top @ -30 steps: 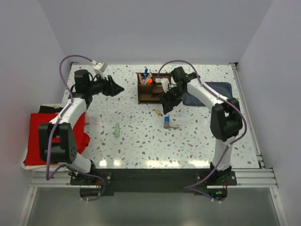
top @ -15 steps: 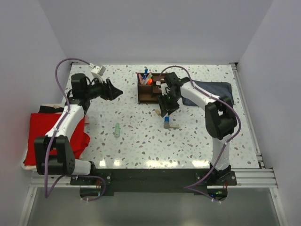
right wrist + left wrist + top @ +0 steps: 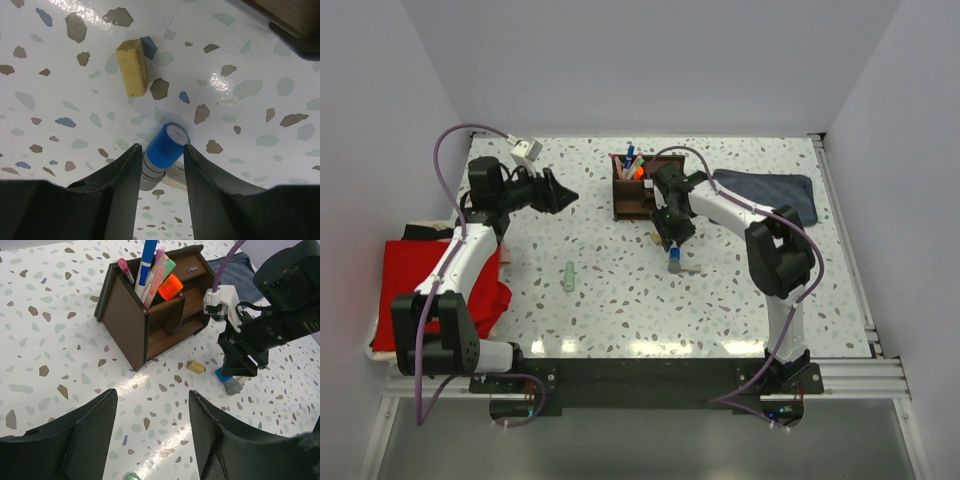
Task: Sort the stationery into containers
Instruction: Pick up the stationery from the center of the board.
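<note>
The blue cylinder lies at an angle across my right gripper's fingers, so I should move back, turn my right gripper and then close it on the cylinder's blue end.
The blue cylinder lies tilted on the speckled table, its grey end toward the wrist. My right gripper is low over it and open, one finger on each side; the right finger is still above the blue part and a thin gap shows on the left. From above the gripper stands over the cylinder, just in front of the dark brown organizer. A tan bit lies beyond it. My left gripper hovers open and empty, far left of the organizer, which holds pens and an orange highlighter.
A pale green tube lies on the table left of centre. Another tan piece lies beside the cylinder. A folded blue-grey cloth sits at the back right. A red cloth hangs over the left edge.
My right gripper has swung left and down from beside the organizer onto the blue cylinder, its jaws narrowing. The left arm has drawn back a little to the left.
</note>
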Controlling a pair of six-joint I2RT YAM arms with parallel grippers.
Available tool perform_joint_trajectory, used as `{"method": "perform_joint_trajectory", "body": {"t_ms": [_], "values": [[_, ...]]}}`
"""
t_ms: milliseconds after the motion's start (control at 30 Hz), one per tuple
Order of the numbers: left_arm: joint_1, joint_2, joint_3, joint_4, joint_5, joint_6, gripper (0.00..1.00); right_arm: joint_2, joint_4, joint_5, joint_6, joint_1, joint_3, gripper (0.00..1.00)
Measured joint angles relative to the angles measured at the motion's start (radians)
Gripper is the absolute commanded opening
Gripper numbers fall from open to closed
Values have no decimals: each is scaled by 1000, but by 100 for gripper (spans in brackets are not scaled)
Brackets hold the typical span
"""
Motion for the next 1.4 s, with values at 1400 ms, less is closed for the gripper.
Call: {"method": "perform_joint_trajectory", "body": {"t_ms": [1400], "values": [[8,0,-9,-6,47,14,64,-217,135,-344,45,-215,-263,41]]}}
